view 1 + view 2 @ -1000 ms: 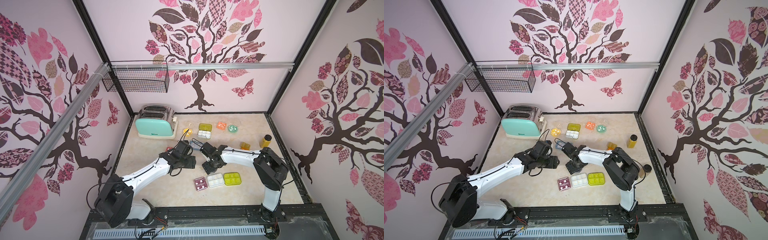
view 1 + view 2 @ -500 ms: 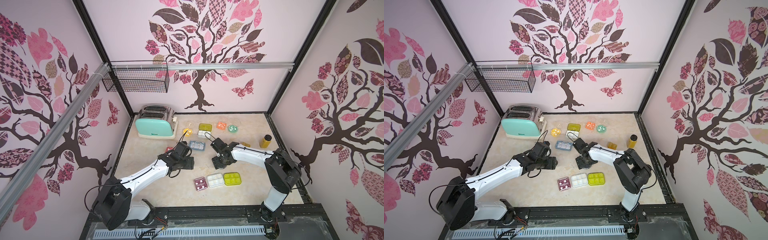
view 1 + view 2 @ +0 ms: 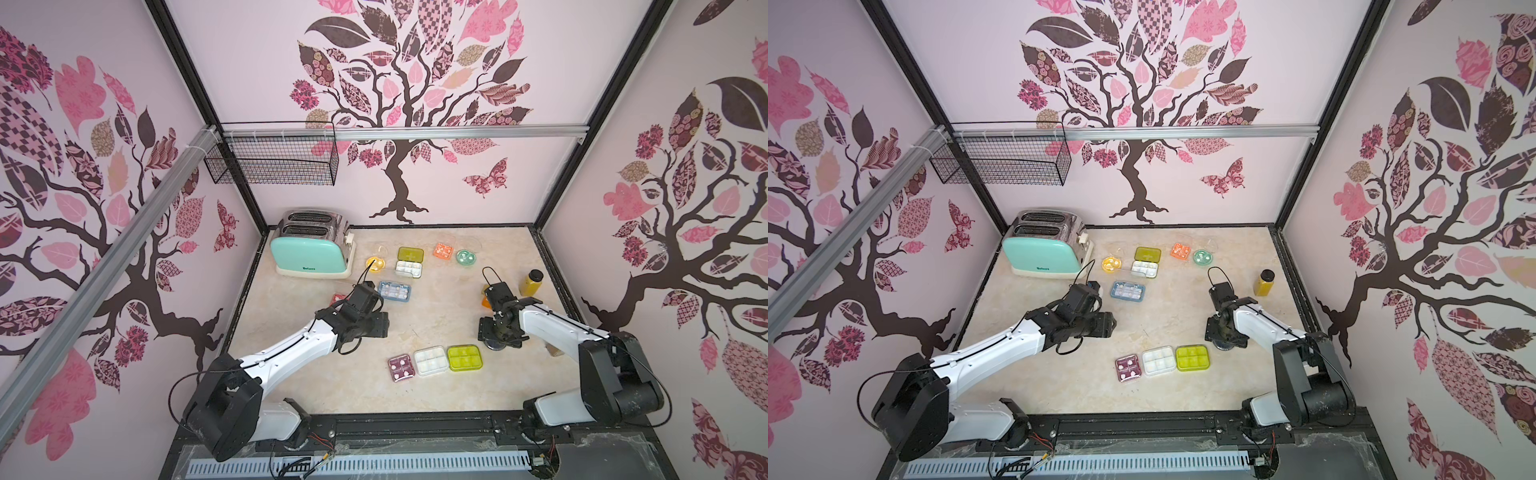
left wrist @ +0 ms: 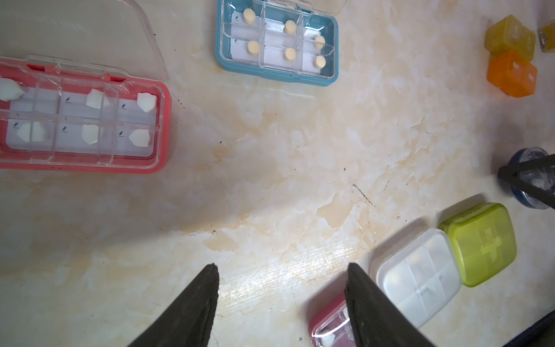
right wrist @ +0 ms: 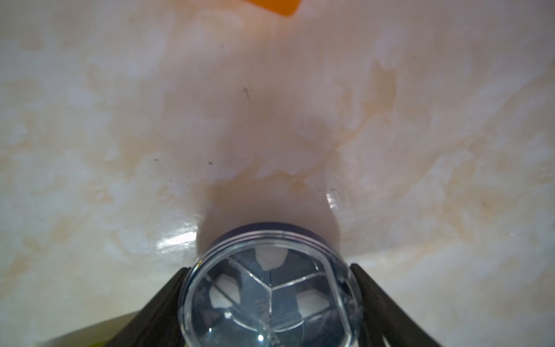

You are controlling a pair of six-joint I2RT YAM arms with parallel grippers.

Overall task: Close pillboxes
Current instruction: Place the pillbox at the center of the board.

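My left gripper should pull the blue pillbox back toward my base into clear space (image 3: 419, 326) before closing it, since the blue pillbox's open lid (image 3: 1130, 275) is near the white box.
My right gripper (image 5: 270, 269) is shut on a round navy pillbox (image 5: 270, 300), one finger against each side, its clear lid lying over three compartments. In both top views it sits low over the table at the right (image 3: 496, 338). My left gripper (image 4: 282, 270) hangs open over bare table with nothing between its fingers. A maroon pillbox (image 4: 327, 324), a white one (image 4: 417, 276) and a yellow-green one (image 4: 480, 243) lie in a row with lids down. The pink pillbox (image 4: 81, 120) and the blue pillbox (image 4: 276, 42) have their lids swung open.
A mint toaster (image 3: 311, 245) stands at the back left. Near it lie a yellow round box (image 3: 375, 263), an olive-lidded white box (image 3: 409, 262), an orange box (image 3: 443, 250) and a mint round box (image 3: 465, 257). An amber bottle (image 3: 530, 282) and orange block (image 3: 485, 301) are at the right.
My right gripper has moved from the middle of the table to the right. The left gripper has barely moved, staying beside the blue pillbox.
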